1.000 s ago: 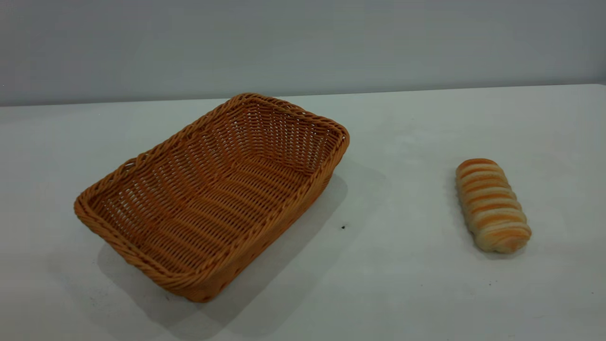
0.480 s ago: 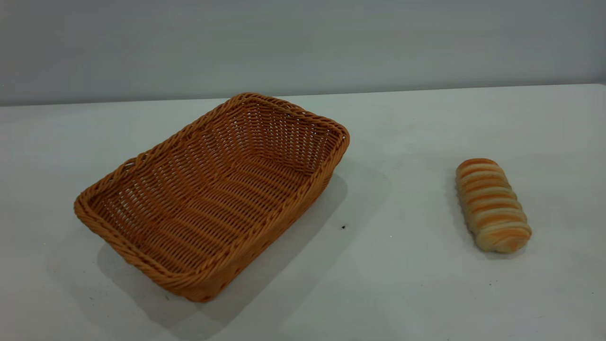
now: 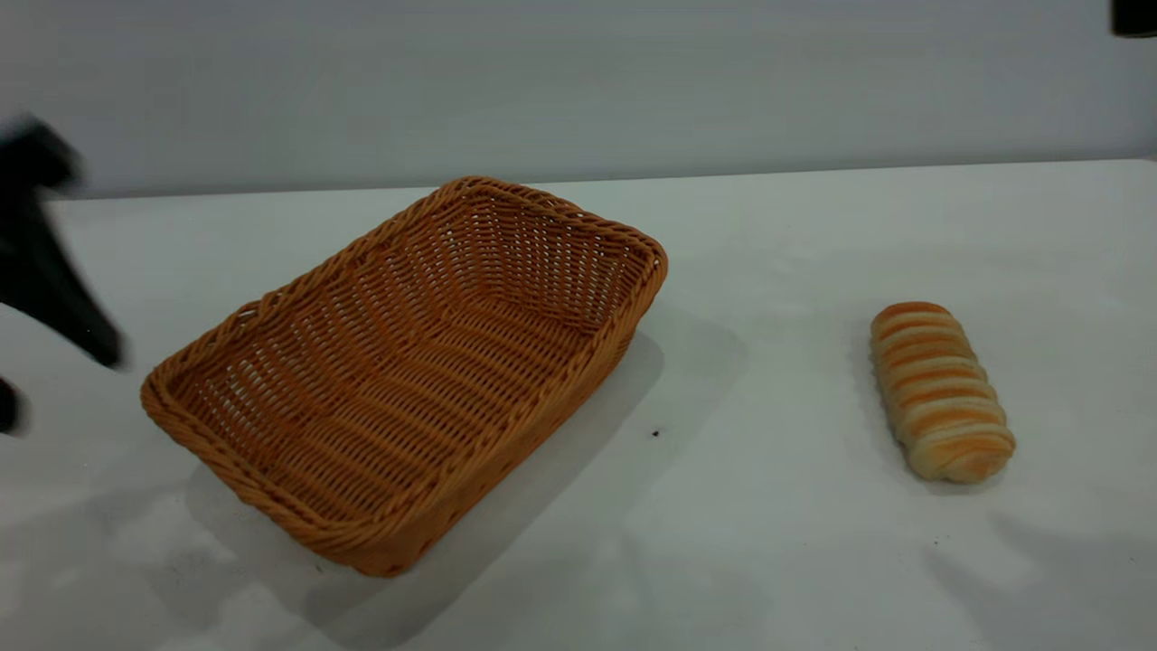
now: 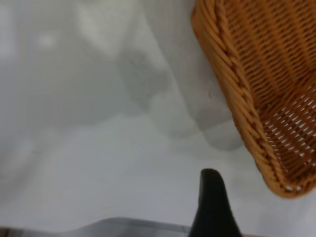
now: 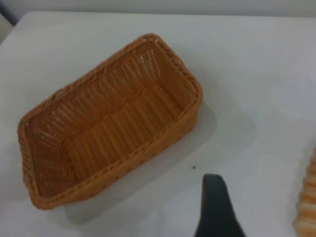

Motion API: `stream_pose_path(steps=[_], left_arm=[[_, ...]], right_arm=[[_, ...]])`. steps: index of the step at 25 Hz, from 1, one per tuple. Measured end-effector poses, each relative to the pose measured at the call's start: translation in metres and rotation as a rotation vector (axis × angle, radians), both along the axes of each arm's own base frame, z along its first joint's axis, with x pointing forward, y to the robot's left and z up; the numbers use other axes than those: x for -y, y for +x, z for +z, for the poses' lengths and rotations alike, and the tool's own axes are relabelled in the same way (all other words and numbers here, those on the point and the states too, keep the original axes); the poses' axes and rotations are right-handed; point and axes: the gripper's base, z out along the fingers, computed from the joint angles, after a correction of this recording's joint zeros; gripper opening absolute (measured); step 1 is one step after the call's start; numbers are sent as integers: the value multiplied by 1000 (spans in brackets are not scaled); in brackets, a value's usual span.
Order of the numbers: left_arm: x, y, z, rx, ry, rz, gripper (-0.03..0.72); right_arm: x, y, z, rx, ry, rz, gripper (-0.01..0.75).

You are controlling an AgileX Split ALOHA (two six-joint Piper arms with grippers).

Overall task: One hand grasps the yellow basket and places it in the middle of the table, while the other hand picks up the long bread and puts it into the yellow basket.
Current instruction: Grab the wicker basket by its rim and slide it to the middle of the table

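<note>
The brown basket is crooked and short of the middle, so the robot's left gripper should take hold of its nearest rim and straighten the basket there before the long bread goes in.
The brown basket is an orange-brown wicker tray that lies empty on the white table, left of centre. The long bread, striped cream and orange-brown, lies on the table to the right. My left gripper is blurred at the far left edge, just left of the basket's near-left corner, open and empty. In the left wrist view one of its fingers is beside the basket's corner. My right gripper hangs high at the right; only a dark bit of that arm shows at the top right.
A small dark speck lies on the table between basket and bread. A grey wall runs behind the table's far edge.
Neither arm was in the exterior view before. Now the left gripper has come in from the left edge and a bit of the right arm shows at the top right. Basket and bread have not moved.
</note>
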Motion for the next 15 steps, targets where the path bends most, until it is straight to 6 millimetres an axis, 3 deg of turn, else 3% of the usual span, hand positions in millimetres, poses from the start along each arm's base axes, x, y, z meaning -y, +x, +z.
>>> stream_pose_path(steps=[7, 15], left_arm=[[25, 14, -49, -85, 21, 60, 562], [48, 28, -94, -28, 38, 178, 562]], right_arm=[[-1, 6, -4, 0, 22, -2, 544], [-1, 6, -3, 1, 22, 1, 544]])
